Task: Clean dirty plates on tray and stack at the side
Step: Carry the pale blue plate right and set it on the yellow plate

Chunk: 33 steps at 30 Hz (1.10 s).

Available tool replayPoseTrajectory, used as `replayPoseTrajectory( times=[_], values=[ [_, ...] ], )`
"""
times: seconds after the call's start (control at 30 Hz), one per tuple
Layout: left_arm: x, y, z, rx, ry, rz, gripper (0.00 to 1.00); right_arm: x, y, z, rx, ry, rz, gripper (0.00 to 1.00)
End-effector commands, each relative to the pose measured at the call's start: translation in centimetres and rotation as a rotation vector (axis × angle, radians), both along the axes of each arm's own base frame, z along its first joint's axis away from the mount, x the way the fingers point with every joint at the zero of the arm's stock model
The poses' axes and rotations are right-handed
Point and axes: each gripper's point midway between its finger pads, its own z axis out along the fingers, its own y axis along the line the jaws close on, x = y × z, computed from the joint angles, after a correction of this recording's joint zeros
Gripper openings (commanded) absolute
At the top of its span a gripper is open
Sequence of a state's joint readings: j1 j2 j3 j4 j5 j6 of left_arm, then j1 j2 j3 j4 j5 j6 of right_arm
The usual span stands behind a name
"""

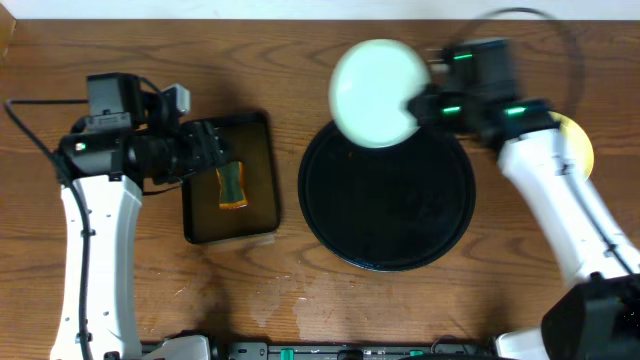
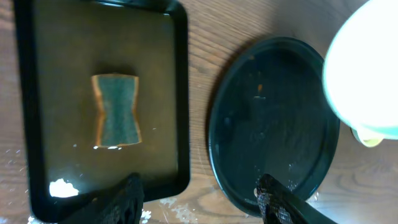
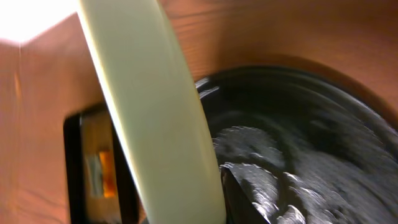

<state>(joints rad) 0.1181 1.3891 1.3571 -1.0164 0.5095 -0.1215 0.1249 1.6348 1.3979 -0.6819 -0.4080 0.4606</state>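
The robot's right gripper holds the pale plate (image 1: 375, 93) by its rim, clear of the round tray, and should keep carrying it until it rests on the yellow plate (image 1: 577, 149).
My right gripper (image 1: 420, 105) is shut on the rim of a pale plate (image 1: 378, 92) and holds it tilted in the air over the far edge of the round black tray (image 1: 390, 215). In the right wrist view the plate (image 3: 155, 112) is edge-on, with one finger (image 3: 239, 190) against it above the wet-looking tray (image 3: 311, 130). A pale yellow plate (image 1: 580, 140) lies on the table to the right, partly under my right arm. My left gripper (image 1: 215, 150) is open and empty (image 2: 199, 185). No plate lies on the tray (image 2: 273, 124).
A dark rectangular tray (image 1: 255, 135) left of the round tray holds a yellow-and-green sponge (image 1: 231, 186), also seen in the left wrist view (image 2: 116, 111). White light (image 2: 60, 186) glares off that tray's corner. Wet smears mark the wood between the trays.
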Motion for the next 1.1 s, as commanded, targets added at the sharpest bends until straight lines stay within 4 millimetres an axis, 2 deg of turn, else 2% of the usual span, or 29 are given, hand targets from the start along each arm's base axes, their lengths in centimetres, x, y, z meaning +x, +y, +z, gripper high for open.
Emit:
replayPoseTrajectory(
  times=[0.0,0.07,0.1,0.13,0.2,0.3,0.43,0.53,0.63,0.8,0.83,0.87,0.9,0.93,1.0,1.07],
  values=[
    [0.3,-0.8,1.1,0.02,-0.053,-0.046,0.61,-0.2,-4.9,2.4,0.178,0.052,-0.134,0.01],
    [0.4,-1.2,1.2,0.021,-0.064,-0.059,0.61,-0.3,-9.9,1.9,0.183,0.079,-0.259,0.01],
    [0.4,-1.4,1.2,0.021,-0.067,-0.063,0.61,-0.4,-11.5,1.8,0.184,0.086,-0.3,0.01],
    [0.5,-1.5,1.3,0.021,-0.071,-0.069,0.61,-1.0,-15.9,1.1,0.177,0.105,-0.415,0.01],
    [0.5,-1.5,1.3,0.021,-0.071,-0.069,0.61,-2.1,-20.2,0.1,0.167,0.134,-0.536,0.01],
    [0.5,-1.5,1.3,0.021,-0.071,-0.069,0.61,-4.3,-25.6,-1.9,0.143,0.198,-0.7,0.01],
    [0.5,-1.5,1.3,0.021,-0.072,-0.069,0.61,-7.0,-30.2,-4.8,0.173,0.273,-0.849,0.01],
    [0.6,-1.5,1.3,0.021,-0.074,-0.069,0.61,-8.2,-31.5,-6.6,0.194,0.317,-0.895,0.01],
    [0.6,-1.5,1.3,0.022,-0.075,-0.069,0.61,-8.8,-31.3,-8.4,0.201,0.369,-0.903,0.01],
    [0.6,-1.5,1.3,0.021,-0.074,-0.069,0.61,-8.0,-31.4,-10.5,0.203,0.344,-0.903,0.01],
    [0.5,-1.5,1.3,0.021,-0.074,-0.069,0.61,-7.9,-31.5,-10.6,0.199,0.338,-0.902,0.04],
    [0.5,-1.5,1.3,0.021,-0.073,-0.069,0.61,-8.0,-31.4,-10.7,0.195,0.342,-0.905,0.16],
    [0.5,-1.5,1.3,0.021,-0.073,-0.069,0.61,-8.1,-31.4,-10.8,0.193,0.347,-0.907,0.34],
    [0.5,-1.5,1.3,0.021,-0.071,-0.069,0.61,-8.1,-31.3,-10.8,0.191,0.35,-0.906,0.43],
    [0.5,-1.5,1.3,0.021,-0.07,-0.069,0.61,-7.7,-31.1,-10.6,0.196,0.333,-0.885,0.52],
    [0.5,-1.5,1.3,0.021,-0.071,-0.069,0.61,-7.1,-30.4,-10.3,0.202,0.305,-0.828,0.54]
  ],
)
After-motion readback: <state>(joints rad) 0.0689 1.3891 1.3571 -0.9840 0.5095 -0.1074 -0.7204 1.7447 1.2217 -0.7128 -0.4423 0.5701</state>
